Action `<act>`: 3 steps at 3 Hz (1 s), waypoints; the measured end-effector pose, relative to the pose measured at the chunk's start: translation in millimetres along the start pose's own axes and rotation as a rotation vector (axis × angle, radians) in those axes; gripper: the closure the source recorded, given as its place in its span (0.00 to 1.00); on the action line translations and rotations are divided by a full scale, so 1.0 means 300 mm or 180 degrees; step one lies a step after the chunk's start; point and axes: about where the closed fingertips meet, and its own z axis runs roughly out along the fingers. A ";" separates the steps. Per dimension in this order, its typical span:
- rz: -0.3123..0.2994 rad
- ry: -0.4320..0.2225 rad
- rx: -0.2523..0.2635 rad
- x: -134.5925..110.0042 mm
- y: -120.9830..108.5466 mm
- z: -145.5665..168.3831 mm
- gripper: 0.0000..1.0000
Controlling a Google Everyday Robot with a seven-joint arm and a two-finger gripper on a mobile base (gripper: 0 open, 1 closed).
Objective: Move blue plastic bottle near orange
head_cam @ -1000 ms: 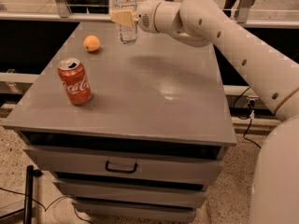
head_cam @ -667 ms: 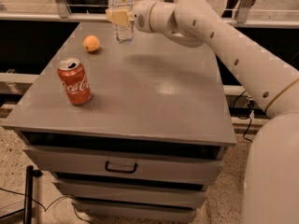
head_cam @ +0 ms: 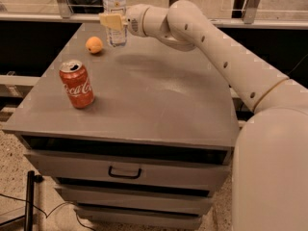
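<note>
The blue plastic bottle is standing upright, and the tabletop is open toward the orange. My gripper keeps carrying the bottle over until it stands close to the orange.
The blue plastic bottle is a tall clear bottle with a white label, upright at the far side of the grey table. My gripper is shut on the bottle's middle, with the arm reaching in from the right. The bottle's base is at or just above the tabletop; I cannot tell which. The orange sits on the table a short way to the left of the bottle and slightly nearer to me, not touching it.
A red Coca-Cola can stands upright near the table's left front. The table has drawers with a handle below. A rail and windows run behind the far edge. My arm's body fills the right side.
My gripper has carried the bottle to the left along the table's far side, bringing it closer to the orange. The can and orange have not moved.
</note>
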 end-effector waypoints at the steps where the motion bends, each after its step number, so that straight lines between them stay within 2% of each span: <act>1: 0.0006 0.0027 -0.0103 0.028 0.021 0.051 1.00; 3: 0.0092 0.0052 -0.0268 0.090 0.086 0.130 1.00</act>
